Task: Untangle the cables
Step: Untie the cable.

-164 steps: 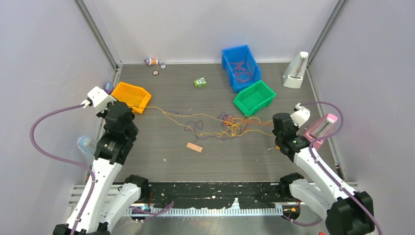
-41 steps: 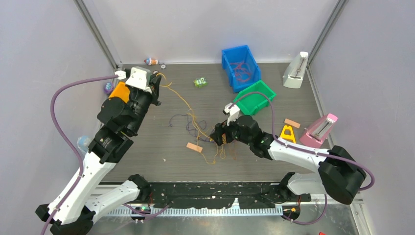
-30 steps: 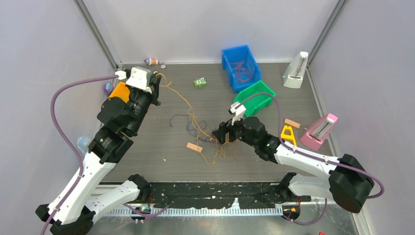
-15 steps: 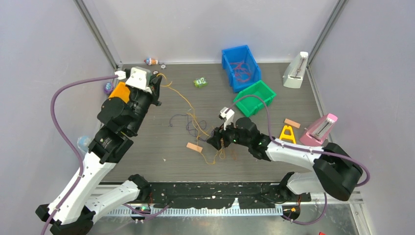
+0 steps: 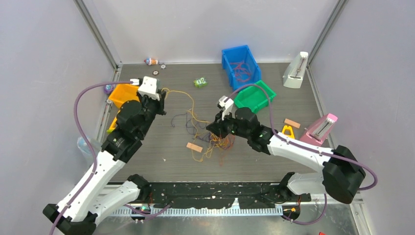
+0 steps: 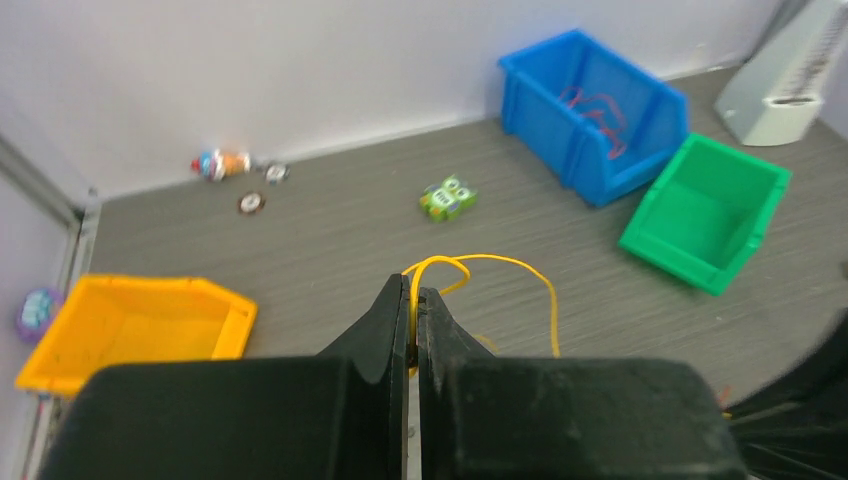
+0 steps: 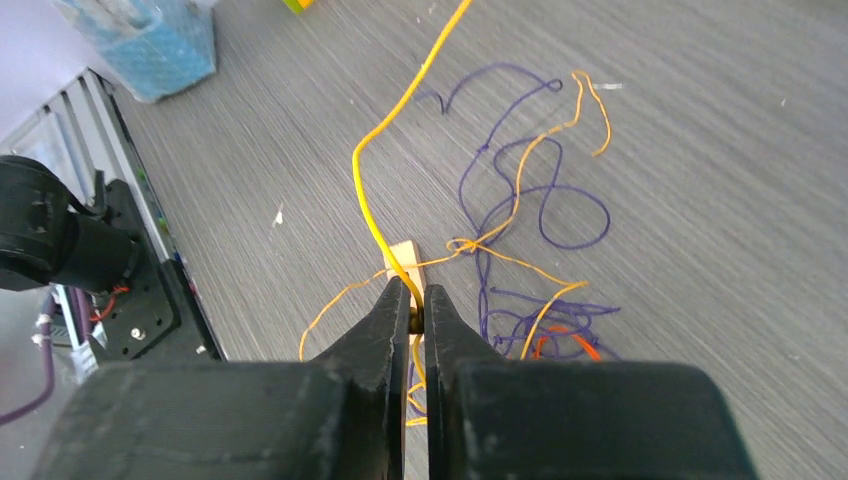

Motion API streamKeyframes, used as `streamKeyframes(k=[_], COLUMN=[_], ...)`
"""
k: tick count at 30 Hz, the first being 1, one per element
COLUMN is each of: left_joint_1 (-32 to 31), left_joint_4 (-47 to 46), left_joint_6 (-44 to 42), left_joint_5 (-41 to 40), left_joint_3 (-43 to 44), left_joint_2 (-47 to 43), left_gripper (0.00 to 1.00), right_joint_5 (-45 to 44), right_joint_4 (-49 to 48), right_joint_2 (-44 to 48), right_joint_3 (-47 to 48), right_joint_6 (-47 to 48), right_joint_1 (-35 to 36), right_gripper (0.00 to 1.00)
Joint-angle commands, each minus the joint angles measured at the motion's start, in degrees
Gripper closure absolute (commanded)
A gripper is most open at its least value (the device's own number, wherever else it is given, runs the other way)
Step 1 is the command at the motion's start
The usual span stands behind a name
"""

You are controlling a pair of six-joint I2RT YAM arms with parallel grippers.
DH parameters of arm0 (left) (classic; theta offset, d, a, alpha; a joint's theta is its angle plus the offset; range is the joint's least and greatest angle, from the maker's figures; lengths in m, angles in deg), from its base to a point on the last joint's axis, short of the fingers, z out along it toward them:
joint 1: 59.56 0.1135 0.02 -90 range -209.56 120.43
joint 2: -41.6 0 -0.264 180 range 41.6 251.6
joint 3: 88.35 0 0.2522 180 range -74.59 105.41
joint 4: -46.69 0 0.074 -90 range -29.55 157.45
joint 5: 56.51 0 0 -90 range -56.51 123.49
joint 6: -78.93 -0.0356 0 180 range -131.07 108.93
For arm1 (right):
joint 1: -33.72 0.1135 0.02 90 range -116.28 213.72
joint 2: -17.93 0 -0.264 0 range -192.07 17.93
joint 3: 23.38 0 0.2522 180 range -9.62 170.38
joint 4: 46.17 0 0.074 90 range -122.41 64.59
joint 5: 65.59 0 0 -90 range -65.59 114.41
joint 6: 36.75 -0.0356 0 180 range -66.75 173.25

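Observation:
The yellow cable still goes from my left gripper into the tangle [image 5: 215, 142], so next my left gripper opens and grabs the cable [image 5: 206, 121] next to my right gripper.
The cables [image 5: 211, 139] lie as a loose tangle of orange-yellow, dark purple and a little red thread on the table's middle. My left gripper [image 5: 159, 99] [image 6: 413, 295] is shut on a yellow cable [image 6: 480, 262], which loops out past its tips. That yellow cable [image 5: 192, 104] runs right toward the tangle. My right gripper [image 5: 213, 129] [image 7: 417, 300] hangs over the tangle's left side, shut on a yellow cable [image 7: 375, 215] that rises away from its tips. Purple loops [image 7: 520, 195] and a red piece [image 7: 566, 340] lie just beyond on the table.
An orange bin [image 5: 122, 93] sits behind my left arm. A blue bin [image 5: 240, 66] holding red cables and a green bin [image 5: 253, 98] stand at the back right. A tan block [image 5: 194, 147], a green toy [image 5: 199, 82], a yellow triangle [image 5: 288, 132] and two stands [image 5: 295, 71] [image 5: 320, 128] are scattered around.
My right gripper has closed on the yellow cable and moved far left and slightly up. My left arm has swung right and nearer, away from the far-left corner, still holding its cable.

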Motion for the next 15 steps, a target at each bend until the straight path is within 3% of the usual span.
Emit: streamKeyframes(k=[1,5,15], left_joint_1=[7.06,11.41,13.79], left_joint_4=[0.60,-2.33,-7.26], left_joint_6=[8.36,13.12,23.16], left_joint_5=[4.82,10.10,15.86], left_joint_3=[-1.98,-3.05,3.14], left_joint_2=[1.45,4.51,20.10], left_gripper=[1.00,1.00,0.97], right_joint_5=[-0.83,-0.27,-0.86], right_joint_4=[3.94,5.66,6.63], right_joint_2=[4.52,5.27,4.70], right_joint_3=[4.95,6.53,9.01], right_joint_6=[1.01,1.07,-0.25], right_joint_1=[0.24,0.23,-0.37], right_gripper=[0.95,0.95,0.95])
